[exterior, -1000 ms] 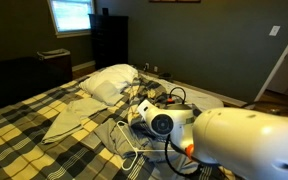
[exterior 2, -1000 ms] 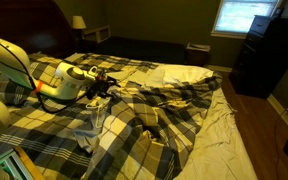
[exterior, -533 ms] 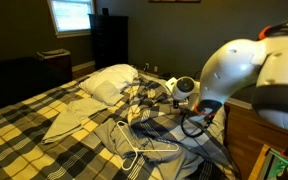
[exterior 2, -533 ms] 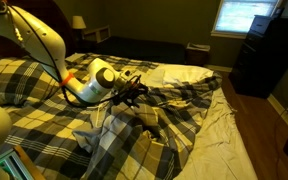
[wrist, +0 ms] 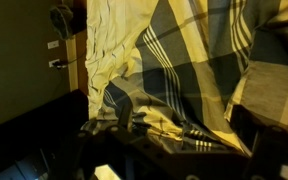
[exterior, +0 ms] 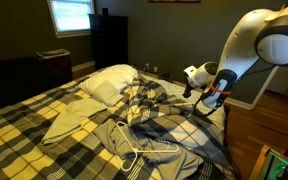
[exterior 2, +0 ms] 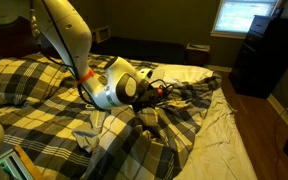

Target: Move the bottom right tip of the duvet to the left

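My gripper leans toward the bed's edge [wrist: 88, 75] while the yellow-edged fold [wrist: 240, 94] lies to one side, so I should aim the gripper straight down over that fold before closing.
The yellow, black and grey-white plaid duvet [exterior: 44, 120] [exterior 2: 44, 90] covers most of the bed in both exterior views. Its turned-over corner lies bunched in folds [exterior: 149, 97] [exterior 2: 179, 97] beside the pillow. My gripper [exterior: 188, 82] [exterior 2: 161, 90] hangs just above these folds, apart from them. In the wrist view the plaid duvet [wrist: 194, 60] fills the right part of the frame, with the pale sheet and the wall to its left, and a yellow fold with its tip [wrist: 174, 112] lies below the dark gripper [wrist: 189, 135]. The jaws stand wide apart with nothing between them.
A pale beige pillow [exterior: 109, 82] lies at the head. A grey garment [exterior: 134, 135] on a white wire hanger [exterior: 149, 150] rests on the duvet. The bare pale sheet [exterior 2: 224, 130] [wrist: 109, 40] shows beside the folds. A dark dresser [exterior: 109, 40] and a window [exterior: 72, 14] stand beyond.
The arm has swung across the bed and the gripper has travelled along the duvet towards the bunched folds. Its jaws have widened slightly.
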Controlling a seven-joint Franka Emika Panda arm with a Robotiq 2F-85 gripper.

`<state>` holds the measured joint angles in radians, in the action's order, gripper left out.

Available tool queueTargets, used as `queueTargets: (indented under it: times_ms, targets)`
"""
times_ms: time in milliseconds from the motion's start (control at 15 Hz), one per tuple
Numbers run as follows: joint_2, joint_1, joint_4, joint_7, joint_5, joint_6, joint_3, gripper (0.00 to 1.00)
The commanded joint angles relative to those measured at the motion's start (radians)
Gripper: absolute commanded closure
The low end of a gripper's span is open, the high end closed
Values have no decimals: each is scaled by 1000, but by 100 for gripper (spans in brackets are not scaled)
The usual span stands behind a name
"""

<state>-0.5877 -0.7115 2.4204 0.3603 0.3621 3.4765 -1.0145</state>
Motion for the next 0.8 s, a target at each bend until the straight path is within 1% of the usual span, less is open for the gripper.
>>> queueTargets:
  times_ms: [0, 67, 133, 267, 333, 467, 600, 667, 733]
  targets:
    - [18, 14, 3, 64, -61, -3, 34, 0]
    - [19, 10, 3, 65, -61, -3, 39, 0]
    - [35, 46, -13, 63, -56, -44, 74, 0]
    - [105, 179, -48, 71, -4, -146, 193, 0]
    - [133, 256, -71, 71, 15, -201, 263, 0]
    - [204, 386, -71, 74, 38, -308, 412, 0]
    - [263, 528, -47, 96, 54, -378, 557, 0]
    - [262, 577, -40, 223, -99, -399, 634, 0]
    - [258, 636, -44, 299, -197, -420, 712, 0]
